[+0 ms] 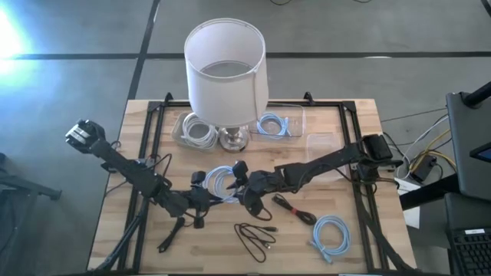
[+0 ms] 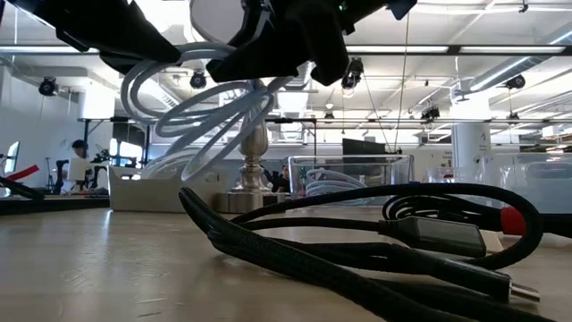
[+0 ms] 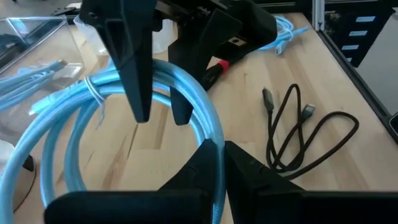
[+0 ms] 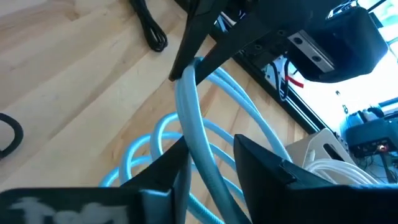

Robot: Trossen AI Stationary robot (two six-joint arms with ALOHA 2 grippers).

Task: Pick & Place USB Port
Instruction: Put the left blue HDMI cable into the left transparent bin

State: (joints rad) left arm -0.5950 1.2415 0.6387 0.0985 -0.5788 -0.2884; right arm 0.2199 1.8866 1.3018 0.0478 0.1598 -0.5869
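My right gripper should take the coil [image 3: 163,76], which my left gripper holds now, to the blue cable's clear box [image 1: 279,123], because the box lies on my right gripper's side.
A light-blue cable coil [image 1: 221,182], tied with a thin band, hangs in the air between both grippers; the low view shows the coil [image 2: 210,116] clear of the table. My left gripper [image 3: 222,152] comes from the table's left and is shut on the coil. My right gripper [image 4: 211,152] comes from the table's right and is open, one finger on each side of a strand. In the high view the left gripper [image 1: 201,201] and the right gripper [image 1: 244,193] stand on opposite sides of the coil. My left gripper pinches the coil's loop [image 3: 214,134] between its two fingers, which lie across the loop and slant in from the table's left. The coil is lifted clear and hangs from the hold. My right gripper straddles a strand [image 4: 196,124]; whether a finger touches it, I cannot tell.
A lamp with a white shade [image 1: 226,69] stands at the far middle, between an opaque pale bin holding a white cable [image 1: 196,130] and a clear box holding a blue cable [image 1: 272,124]. On the near table lie a black cable [image 1: 257,238], a black cable with a red band round its middle [image 1: 295,208] and a light-blue coil [image 1: 331,234].
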